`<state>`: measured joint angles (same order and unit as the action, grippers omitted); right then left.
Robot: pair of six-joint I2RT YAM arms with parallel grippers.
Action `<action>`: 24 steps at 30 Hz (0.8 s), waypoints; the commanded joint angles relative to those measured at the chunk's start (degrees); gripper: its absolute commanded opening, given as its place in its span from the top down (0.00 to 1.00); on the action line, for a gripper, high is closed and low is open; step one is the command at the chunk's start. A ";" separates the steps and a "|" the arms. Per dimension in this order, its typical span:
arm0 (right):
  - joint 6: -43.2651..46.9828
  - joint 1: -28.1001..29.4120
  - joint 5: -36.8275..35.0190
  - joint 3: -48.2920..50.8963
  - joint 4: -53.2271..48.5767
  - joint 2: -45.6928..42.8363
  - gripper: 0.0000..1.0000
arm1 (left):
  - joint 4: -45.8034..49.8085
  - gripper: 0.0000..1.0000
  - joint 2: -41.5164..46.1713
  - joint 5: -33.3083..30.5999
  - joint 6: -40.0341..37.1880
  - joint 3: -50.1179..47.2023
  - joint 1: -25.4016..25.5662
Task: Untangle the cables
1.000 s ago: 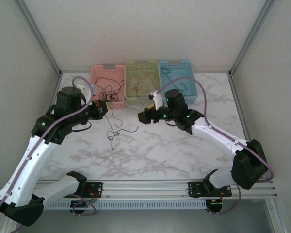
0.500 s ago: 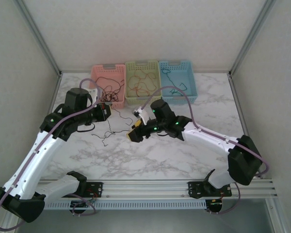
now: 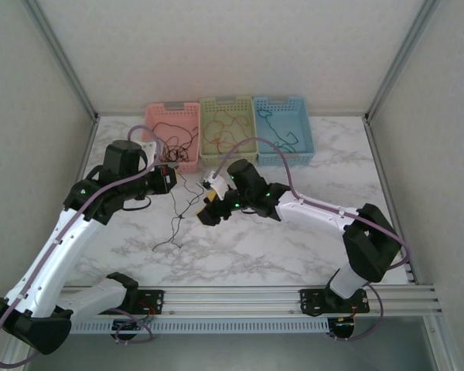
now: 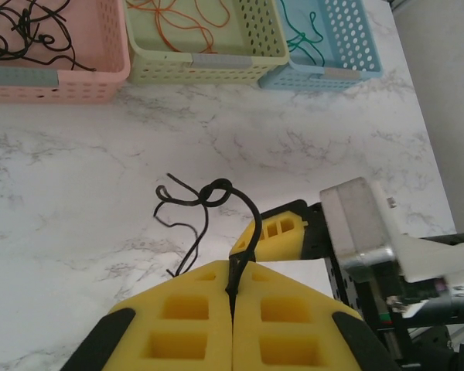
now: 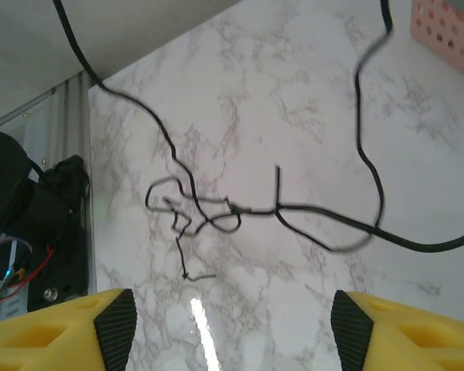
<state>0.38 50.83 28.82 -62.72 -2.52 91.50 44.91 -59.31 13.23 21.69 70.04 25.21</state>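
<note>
I see open loops (image 5: 218,221) and loose cable ends in the small knot, so I expect the black cable (image 3: 189,205) to slip free and trail as one piece when I pull.
A black cable (image 4: 213,193) is pinched between the yellow pads of my left gripper (image 4: 233,297), which is shut on it; it rises to a small knot with loose ends on the marble. From above, that cable (image 3: 172,230) trails from the left gripper (image 3: 167,179) down across the table. My right gripper (image 3: 209,215) is open just right of the strand, one of its fingers (image 4: 278,232) close behind the left pads. In the right wrist view the tangled black cable (image 5: 216,212) lies ahead of the open right gripper (image 5: 233,340), untouched.
Three baskets stand at the back: pink (image 3: 172,116) with black cables, green (image 3: 228,104) with red-orange ones, blue (image 3: 282,102) with teal ones. A rail frame (image 3: 240,297) runs along the near edge. The two grippers are close together at mid-table.
The right arm has swung left and down toward the hanging black cable. The left gripper shifted slightly and stays shut; the cable's loose end has swung lower on the table.
</note>
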 commanded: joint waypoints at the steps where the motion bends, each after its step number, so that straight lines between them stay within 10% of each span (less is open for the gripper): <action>1: 3.44 0.21 3.80 -2.90 -0.90 -1.42 0.33 | 1.22 1.00 0.66 -0.25 -1.71 0.32 -0.53; 6: -3.90 0.18 -2.33 -3.38 0.63 -2.75 0.31 | 0.21 1.00 1.37 -0.94 -0.91 -0.50 -0.51; 16: -46.50 0.54 -15.05 -2.49 5.97 2.44 0.34 | -2.00 1.00 1.32 -1.26 1.26 -2.10 -0.54; 24: -52.51 0.51 -16.97 -7.77 1.73 8.21 0.45 | -1.62 1.00 1.21 -1.37 1.15 -1.75 -0.53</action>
<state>-46.89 50.89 13.43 -67.64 -0.34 98.13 44.38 -58.46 12.56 22.28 68.23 25.21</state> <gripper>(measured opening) 0.571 0.053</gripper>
